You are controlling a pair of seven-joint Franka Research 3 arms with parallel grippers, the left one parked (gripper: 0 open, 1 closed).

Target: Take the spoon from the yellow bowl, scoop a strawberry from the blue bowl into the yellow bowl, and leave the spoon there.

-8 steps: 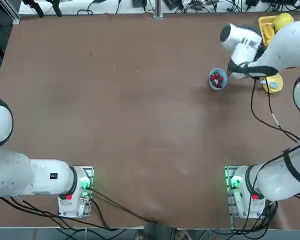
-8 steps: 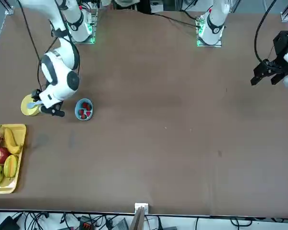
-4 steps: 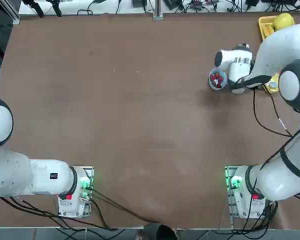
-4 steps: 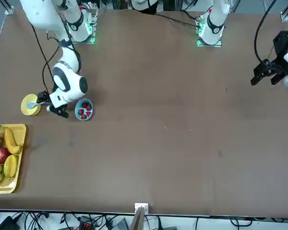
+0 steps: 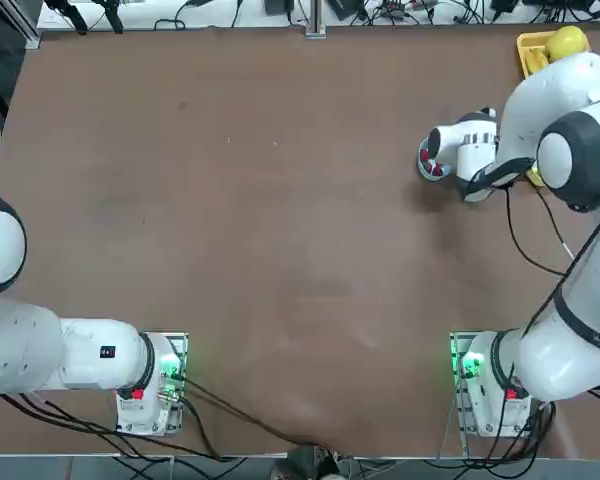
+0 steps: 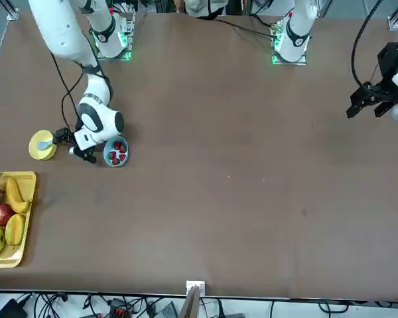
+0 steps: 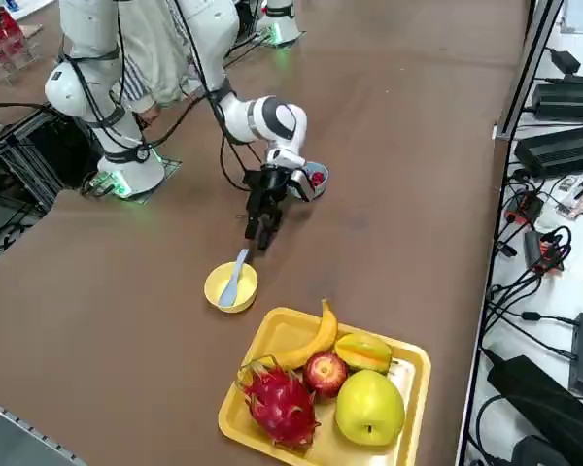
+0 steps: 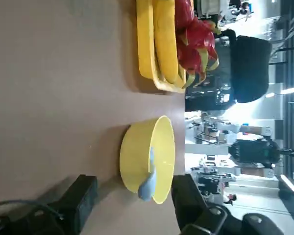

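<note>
My gripper is going to lift the pale blue spoon [image 6: 44, 145]. The spoon should come free and leave the yellow bowl where it is, because the spoon's handle just leans over the yellow bowl's rim [image 8: 148, 187].
The yellow bowl [image 6: 40, 147] stands near the fruit tray with the pale blue spoon [image 6: 46, 144] lying in it, handle over the rim. In the right side view the spoon [image 7: 236, 276] leans in the yellow bowl [image 7: 219, 291] towards my arm. My right gripper [image 6: 69, 146] is low over the table between the two bowls, open and holding nothing. Its fingers [image 8: 83, 193] point sideways at the yellow bowl [image 8: 142, 156] and stand apart from the spoon [image 8: 148, 182]. The blue bowl [image 6: 116, 152] with red strawberries [image 6: 118, 156] sits just behind the wrist, partly covered in the top view.
A rectangular yellow tray [image 6: 21, 225] with a banana, apples and a dragon fruit [image 7: 277, 403] lies at the table's corner beyond the yellow bowl. A black cable [image 5: 525, 235] hangs from my right arm. A person stands behind the arm's base in the right side view.
My right wrist has swung down from above the tray side to a low, level pose beside the blue bowl. The fingers now face the yellow bowl. Bowls and spoon have not moved.
</note>
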